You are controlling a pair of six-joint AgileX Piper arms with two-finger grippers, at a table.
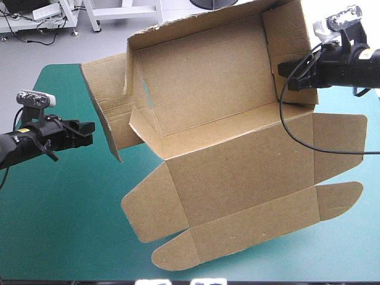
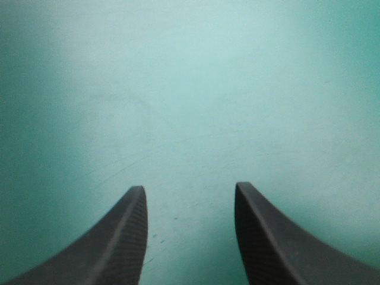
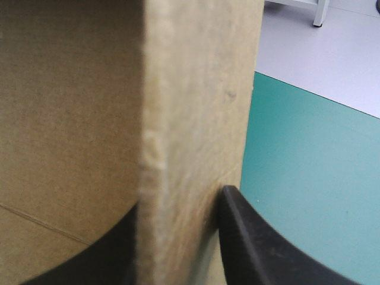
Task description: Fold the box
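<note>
My gripper will lower the open tray, and the lid [image 1: 244,172] will follow along and stay spread flat, because it joins the tray along one long crease [image 1: 240,136].
The brown box [image 1: 225,160] lies across the middle of the table, half raised. Its far walls stand up around an open tray, and its lid and rounded flaps lie flat toward the front edge. My right gripper [image 1: 287,71] is shut on the tray's upright right side wall. In the right wrist view the board's edge [image 3: 196,119] runs up between the fingers [image 3: 249,237] of that gripper [image 3: 178,208]. My left gripper [image 1: 90,127] hovers just left of the box's loose left side flap [image 1: 110,113], apart from it. It [image 2: 190,199] is open, with only cover below.
Bare teal-green cover [image 1: 65,208] stretches along the front left of the table. The box's raised back wall reaches past the table's far edge [image 1: 59,66], with grey floor beyond. A strip of cover [image 3: 309,178] shows beside the right gripper.
</note>
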